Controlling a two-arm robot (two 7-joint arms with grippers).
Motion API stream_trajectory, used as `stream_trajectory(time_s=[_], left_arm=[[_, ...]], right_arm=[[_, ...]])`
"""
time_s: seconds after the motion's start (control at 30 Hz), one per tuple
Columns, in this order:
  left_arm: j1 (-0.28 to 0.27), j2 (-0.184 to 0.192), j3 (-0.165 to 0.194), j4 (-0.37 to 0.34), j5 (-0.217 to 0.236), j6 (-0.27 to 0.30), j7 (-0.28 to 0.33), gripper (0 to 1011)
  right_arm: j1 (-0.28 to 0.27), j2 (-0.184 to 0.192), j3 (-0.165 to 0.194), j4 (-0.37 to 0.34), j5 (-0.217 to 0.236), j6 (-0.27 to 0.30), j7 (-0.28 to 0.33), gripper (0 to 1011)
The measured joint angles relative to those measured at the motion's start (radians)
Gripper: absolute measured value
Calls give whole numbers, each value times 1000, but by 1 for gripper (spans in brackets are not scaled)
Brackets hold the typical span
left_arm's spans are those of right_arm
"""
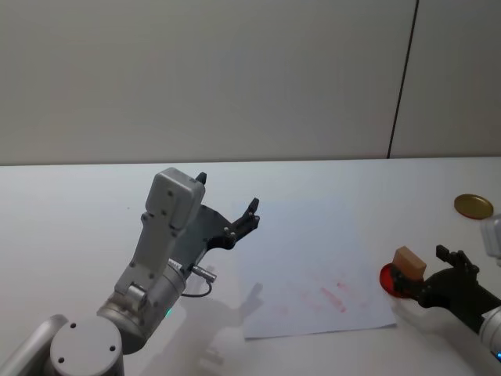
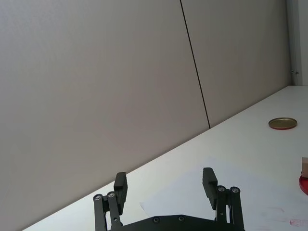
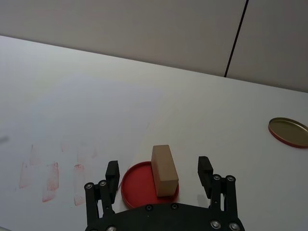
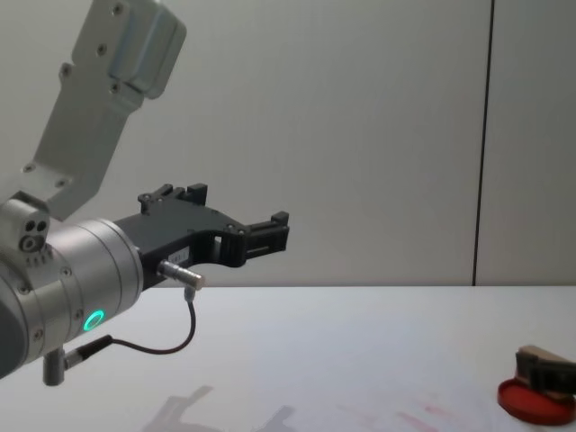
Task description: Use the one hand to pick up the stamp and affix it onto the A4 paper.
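The stamp [image 3: 164, 171] will leave another pale red patch when I press it down, because the red smudges [image 3: 52, 181] on the A4 paper look faint and patchy.
The stamp [image 3: 164, 169], a small tan wooden block, stands on a round red ink pad [image 3: 139, 186] just off the right edge of the A4 paper [image 3: 96, 110]. My right gripper [image 3: 159, 171] is open, one finger on each side of the stamp and not touching it. In the head view the stamp [image 1: 409, 262] and right gripper [image 1: 423, 270] are at the lower right, and the paper [image 1: 313, 243], with faint red smudges, lies mid-table. My left gripper [image 1: 228, 210] hangs open and empty, raised above the table left of the paper.
A gold round lid [image 1: 473, 206] lies on the white table at the far right, beyond the ink pad [image 1: 391, 281]. A grey wall stands behind the table. The raised left arm [image 4: 81, 270] takes up the left side of the chest view.
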Motion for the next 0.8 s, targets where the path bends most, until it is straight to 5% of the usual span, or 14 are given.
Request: stream_trajectory(time_s=[0.3,0.8], left_arm=[[0,0,0,0,0,0,0,993],[0,0,0,0,0,0,0,993]], right_arm=[[14,-1,4,36,5,7,16,925],[39,-6,8,88,22,-1,47,444]])
